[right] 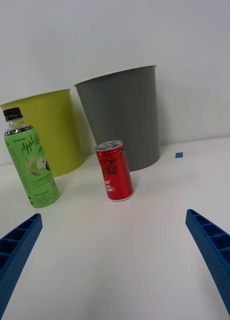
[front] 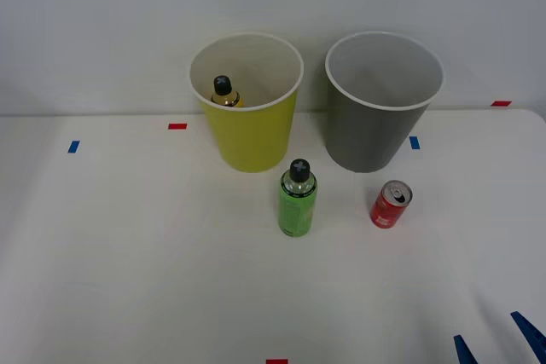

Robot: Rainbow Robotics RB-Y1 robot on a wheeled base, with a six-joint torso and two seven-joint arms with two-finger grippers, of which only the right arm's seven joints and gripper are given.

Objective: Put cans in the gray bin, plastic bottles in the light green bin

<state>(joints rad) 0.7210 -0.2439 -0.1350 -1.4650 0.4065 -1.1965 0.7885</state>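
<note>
I expect the red can [front: 392,205] to sink out of sight below the bin's rim when I drop it in, because the gray bin [front: 373,130] is much taller than the red can.
A small red can [front: 391,205] [right: 114,171] stands upright on the white table in front of the gray bin [front: 383,101] [right: 124,115]. A bright green bottle [front: 297,199] [right: 32,160] with a black cap stands left of the can, before the light green bin [front: 248,104] [right: 50,130]. An amber bottle [front: 224,93] stands inside the light green bin. My right gripper [front: 500,343] [right: 115,255] is open at the table's near right corner, well short of the can, with nothing between its blue fingers [right: 215,250].
Small red [front: 177,126] and blue [front: 73,147] tape marks dot the white table [front: 128,253]. A pale wall rises right behind the bins. Open tabletop lies between my gripper and the can.
</note>
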